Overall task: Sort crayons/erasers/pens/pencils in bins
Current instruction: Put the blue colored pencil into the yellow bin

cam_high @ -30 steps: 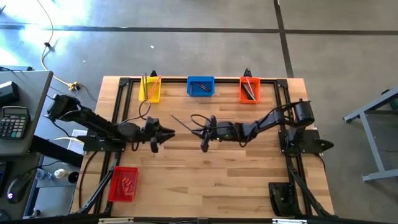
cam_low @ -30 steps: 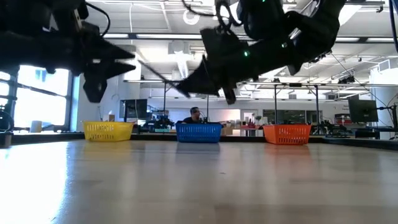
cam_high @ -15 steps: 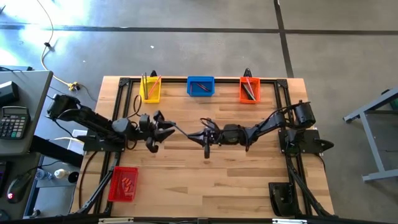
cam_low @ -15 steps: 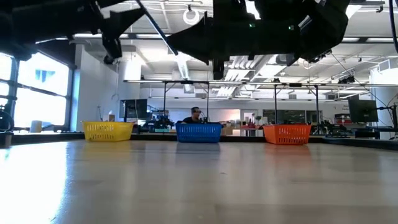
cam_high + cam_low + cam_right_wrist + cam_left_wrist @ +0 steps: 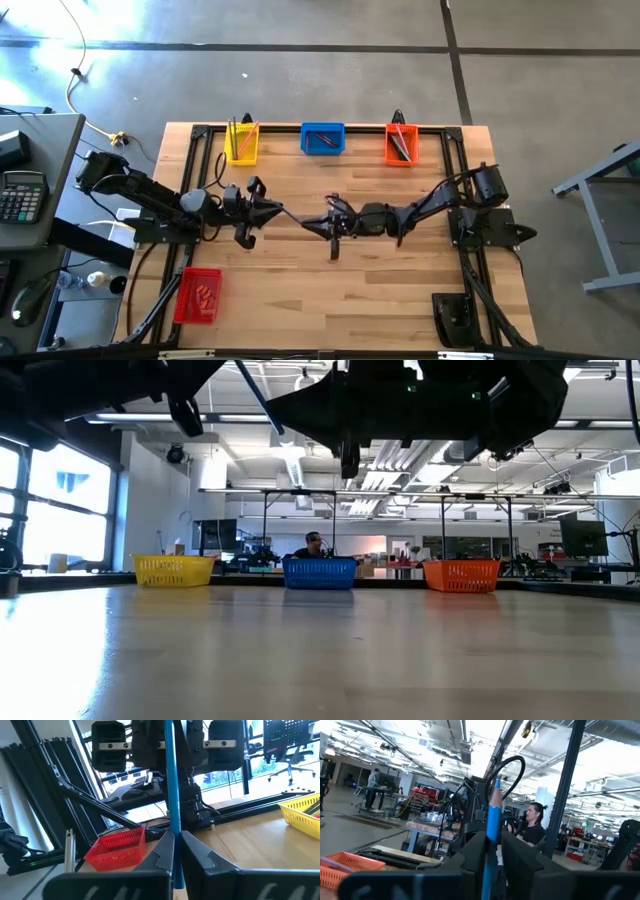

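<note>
My right gripper needs to open first, because it is still pinching the blue pencil's end (image 5: 297, 220). My left gripper is closer to the yellow bin (image 5: 241, 145) and will then carry the pencil there.
A long thin blue pencil (image 5: 298, 215) hangs in the air over the middle of the table, spanning the gap between both grippers. My left gripper (image 5: 270, 210) is shut on one end of it and my right gripper (image 5: 322, 224) on the other. In the low view the pencil (image 5: 256, 396) slants high above the tabletop. The yellow bin (image 5: 241, 143), blue bin (image 5: 322, 139) and orange bin (image 5: 401, 144) stand in a row along the far edge. The red bin (image 5: 198, 296) sits near the left front corner. My left gripper pinches the pencil's shaft (image 5: 490, 840) between its two fingers, coming level from the table's left, with the pencil standing at a steep slant across them. The sharpened tip (image 5: 496, 784) sticks out beyond the fingers. The pencil is lifted clear. My right gripper pinches the pencil's shaft (image 5: 173, 851) between its two fingers, coming roughly level from the table's right, across the pencil. The shaft runs on from its fingers to the left gripper (image 5: 167, 740). The pencil is clear of the table.
Long sticks stand in the yellow bin, dark and pink sticks lie in the orange bin, and small red pieces lie in the red bin. A black frame rail (image 5: 455, 160) runs around the table's sides. People (image 5: 314, 544) show in the room beyond.
Both grippers have risen, nearly leaving the low view at the top. The right gripper carried the pencil toward the left gripper, and the pencil swung from slanting toward the far edge to lying between the two grippers. The left gripper has taken hold of its free end.
</note>
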Controlling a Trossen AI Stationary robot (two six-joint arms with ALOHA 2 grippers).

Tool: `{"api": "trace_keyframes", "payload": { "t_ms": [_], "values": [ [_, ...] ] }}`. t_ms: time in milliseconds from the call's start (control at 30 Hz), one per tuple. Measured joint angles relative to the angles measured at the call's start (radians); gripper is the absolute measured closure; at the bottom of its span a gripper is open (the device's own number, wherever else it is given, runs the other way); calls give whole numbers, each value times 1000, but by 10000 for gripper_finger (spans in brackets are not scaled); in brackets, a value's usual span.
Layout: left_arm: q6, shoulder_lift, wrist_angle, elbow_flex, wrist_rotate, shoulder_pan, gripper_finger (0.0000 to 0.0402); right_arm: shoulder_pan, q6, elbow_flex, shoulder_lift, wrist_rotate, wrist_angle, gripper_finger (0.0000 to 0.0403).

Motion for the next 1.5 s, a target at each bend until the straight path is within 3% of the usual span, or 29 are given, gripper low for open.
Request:
{"api": "trace_keyframes", "payload": {
  "t_ms": [167,533,833,1000,1133,1267,1500],
  "values": [
    [17,0,4,0,9,1,392,0,0,0,0,-2,0,400],
    [35,0,4,0,10,1,399,0,-3,1,-2,3,-12,388],
    [141,-37,-71,0,-33,57,401,-2,36,1,-2,18,-130,282],
    [126,-128,-291,15,-45,164,401,-3,30,1,-2,30,-177,232],
    [133,-215,-559,86,-61,258,401,-1,29,1,-2,33,-196,221],
    [129,-273,-858,204,-57,336,401,3,8,1,-2,35,-226,235],
    [158,-297,-1313,423,-104,467,401,9,-4,1,-1,25,-275,296]
  ]
}}
